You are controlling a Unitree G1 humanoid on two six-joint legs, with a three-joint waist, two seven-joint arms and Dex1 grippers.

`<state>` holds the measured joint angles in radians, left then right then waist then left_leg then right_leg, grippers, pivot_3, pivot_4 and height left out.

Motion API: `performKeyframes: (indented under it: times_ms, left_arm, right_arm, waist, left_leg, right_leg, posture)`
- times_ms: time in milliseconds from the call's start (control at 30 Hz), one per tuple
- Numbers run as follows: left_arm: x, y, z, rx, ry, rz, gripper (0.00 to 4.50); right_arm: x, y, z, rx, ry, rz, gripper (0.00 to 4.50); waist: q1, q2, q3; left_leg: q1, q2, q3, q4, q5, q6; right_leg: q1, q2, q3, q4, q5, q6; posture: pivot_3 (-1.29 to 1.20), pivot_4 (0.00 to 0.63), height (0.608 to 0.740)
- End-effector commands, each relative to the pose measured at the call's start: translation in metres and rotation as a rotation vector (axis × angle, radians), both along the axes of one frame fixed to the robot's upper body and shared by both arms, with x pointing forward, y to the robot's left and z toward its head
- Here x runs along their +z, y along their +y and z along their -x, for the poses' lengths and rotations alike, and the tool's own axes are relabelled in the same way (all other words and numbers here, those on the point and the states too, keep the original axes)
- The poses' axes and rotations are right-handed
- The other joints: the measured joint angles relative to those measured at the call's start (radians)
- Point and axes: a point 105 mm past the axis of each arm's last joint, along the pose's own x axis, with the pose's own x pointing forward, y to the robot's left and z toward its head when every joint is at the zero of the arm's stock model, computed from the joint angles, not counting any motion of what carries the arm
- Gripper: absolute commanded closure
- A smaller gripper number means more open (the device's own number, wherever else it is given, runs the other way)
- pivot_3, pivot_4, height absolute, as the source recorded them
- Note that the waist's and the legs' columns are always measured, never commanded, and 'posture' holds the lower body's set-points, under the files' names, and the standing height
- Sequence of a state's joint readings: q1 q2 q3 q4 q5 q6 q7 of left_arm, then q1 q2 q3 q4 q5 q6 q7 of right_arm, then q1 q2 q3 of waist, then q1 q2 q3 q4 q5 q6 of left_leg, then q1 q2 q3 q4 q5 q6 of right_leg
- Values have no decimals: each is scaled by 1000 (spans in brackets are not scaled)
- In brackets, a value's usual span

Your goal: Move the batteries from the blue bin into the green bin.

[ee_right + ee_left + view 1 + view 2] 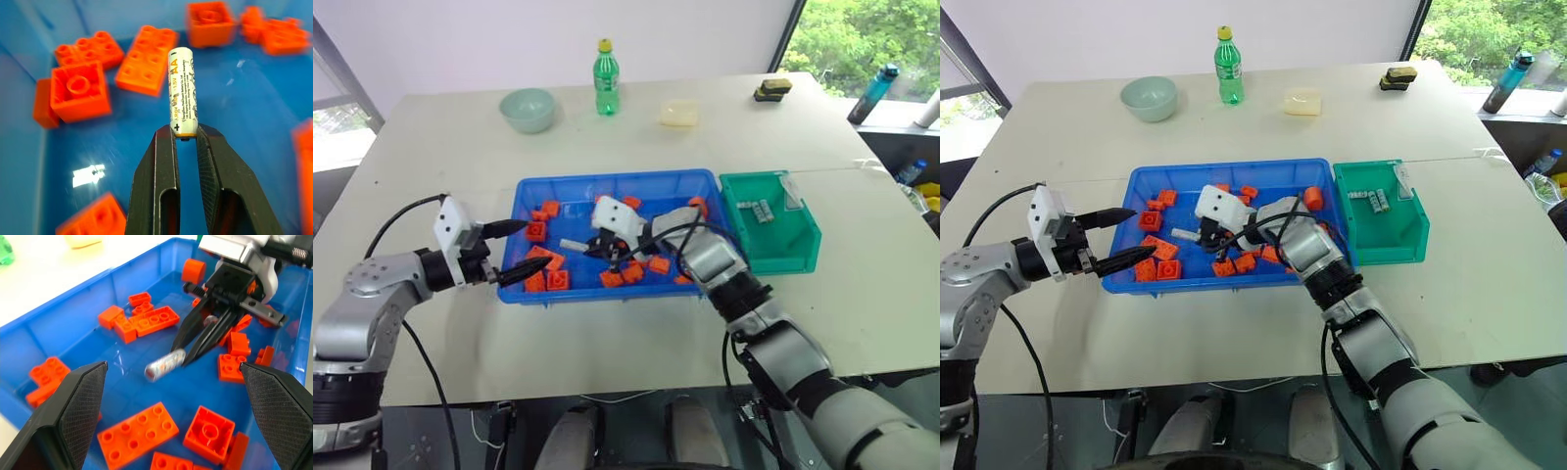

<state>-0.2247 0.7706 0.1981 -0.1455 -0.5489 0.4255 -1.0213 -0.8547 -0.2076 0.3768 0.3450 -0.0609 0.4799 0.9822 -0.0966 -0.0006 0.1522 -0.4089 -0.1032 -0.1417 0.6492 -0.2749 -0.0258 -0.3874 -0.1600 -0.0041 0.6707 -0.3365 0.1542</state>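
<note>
I have the battery's end (185, 128) in my right gripper, clear of the orange bricks, so I should keep carrying the battery until it hangs over the green bin (775, 243), where other batteries already lie.
My right gripper (185, 131) is shut on one end of a silver-grey battery (182, 90), which sticks out past the fingertips just above the floor of the blue bin (607, 179). In the left eye view this battery (574, 244) lies level, left of the bin's middle. My left gripper (538, 243) stands open over the bin's left rim, its fingers (73, 406) wide apart and pointing toward the held battery (165, 364). The green bin (793, 257) sits against the blue bin's right side, with a few batteries (756, 211) inside.
Several orange bricks (548, 269) lie scattered in the blue bin around both grippers. At the back of the table stand a pale green bowl (528, 109), a green bottle (605, 78), a yellow block (679, 114) and a sponge (772, 89).
</note>
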Motion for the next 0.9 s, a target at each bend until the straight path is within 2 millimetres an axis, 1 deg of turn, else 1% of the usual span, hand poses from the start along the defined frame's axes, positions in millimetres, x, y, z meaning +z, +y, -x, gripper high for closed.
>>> performKeyframes:
  times_ms: [33,100,133,167,233,267,300,367,433,500,567,633,700,733,767,833,867,900]
  left_arm:
    - [9,-8,-2,-38,-28,28,0]
    - [10,-17,-2,-79,-24,40,0]
    - [9,-22,-1,-104,-23,40,0]
    - [8,-26,0,-128,-22,37,0]
    - [7,-36,4,-190,-24,26,0]
    - [8,-40,5,-216,-25,24,0]
    - [8,-42,5,-232,-25,23,0]
    - [13,-46,3,-258,-32,26,0]
    - [18,-49,-1,-277,-41,26,0]
    - [20,-50,-6,-286,-45,26,0]
    - [22,-50,-10,-291,-48,25,0]
    - [23,-50,-13,-295,-53,24,0]
    - [24,-50,-14,-298,-57,23,0]
    - [24,-50,-15,-298,-61,24,0]
    - [25,-51,-16,-299,-62,25,0]
    - [25,-52,-17,-301,-63,26,0]
    - [25,-52,-17,-304,-63,26,0]
    - [25,-53,-17,-306,-62,29,0]
  right_arm:
    - [43,-24,-6,-73,-57,-94,4500]
    - [77,-65,-14,-197,-79,-159,4500]
    - [90,-84,-16,-256,-87,-187,4500]
    - [99,-100,-16,-305,-92,-205,4500]
    - [114,-140,-13,-425,-111,-223,4500]
    - [119,-158,-10,-480,-122,-221,4500]
    - [122,-169,-8,-514,-129,-218,4500]
    - [123,-199,0,-611,-146,-189,4500]
    - [120,-226,9,-699,-147,-162,4500]
    - [111,-247,17,-775,-126,-150,4500]
    - [101,-255,25,-811,-95,-140,4500]
    - [91,-257,32,-811,-101,-93,4500]
    - [86,-254,36,-804,-103,-78,3434]
    - [86,-252,36,-796,-117,-66,3098]
    - [86,-251,35,-788,-138,-45,2574]
    - [88,-249,32,-774,-162,-19,1755]
    - [90,-247,30,-758,-162,-19,1208]
    - [91,-243,29,-739,-155,-24,1208]
  waist:
    - [1,0,0]
    - [9,0,0]
    - [20,0,0]
    - [28,0,0]
    - [39,0,0]
    - [43,0,0]
    - [46,0,0]
    - [50,0,0]
    - [53,0,0]
    - [53,0,0]
    - [50,0,0]
    - [48,0,0]
    - [46,0,0]
    - [46,0,0]
    - [47,0,0]
    - [50,0,0]
    - [51,0,0]
    - [52,0,0]
  left_leg:
    - [0,0,0,0,0,0]
    - [-1,0,0,0,0,0]
    - [-3,-1,0,2,0,0]
    - [-4,-2,0,3,0,0]
    - [-4,-4,0,3,0,1]
    - [-4,-4,0,3,0,1]
    - [-4,-4,1,3,0,1]
    - [-4,-3,2,3,0,1]
    - [-4,-3,4,3,0,1]
    - [-4,-3,5,3,0,1]
    - [-4,-3,5,3,0,1]
    - [-4,-2,7,3,0,1]
    - [-4,-2,7,3,0,1]
    - [-4,-2,7,3,0,1]
    - [-4,-2,7,3,0,1]
    - [-4,-2,7,4,0,1]
    - [-4,-2,7,4,0,2]
    - [-4,-2,7,4,0,2]
  right_leg:
    - [0,0,0,0,0,0]
    - [-1,0,0,0,0,0]
    - [-1,-1,0,0,0,0]
    - [-1,-2,0,0,0,0]
    - [-1,-4,0,-1,0,0]
    - [-1,-4,0,-1,0,0]
    - [-1,-4,0,-1,0,0]
    - [-1,-4,0,-2,0,0]
    - [-1,-4,0,-2,0,0]
    - [-1,-4,0,-2,0,0]
    - [-1,-5,0,-2,0,0]
    - [-1,-4,0,-1,0,0]
    - [-2,-4,0,-1,0,0]
    - [-1,-4,0,-1,0,0]
    - [-1,-4,0,-1,0,0]
    - [-1,-4,0,-1,0,0]
    - [-1,-4,0,-1,0,0]
    - [-1,-4,0,-1,0,0]
  posture:
    - [0,150,727]
    - [0,150,727]
    - [0,150,727]
    - [0,150,727]
    - [0,150,727]
    - [0,150,727]
    - [0,150,727]
    - [0,150,727]
    - [0,150,727]
    - [0,150,727]
    - [0,150,727]
    - [0,150,727]
    - [0,150,727]
    - [0,150,727]
    - [0,150,727]
    - [0,150,727]
    - [0,150,727]
    - [0,150,727]
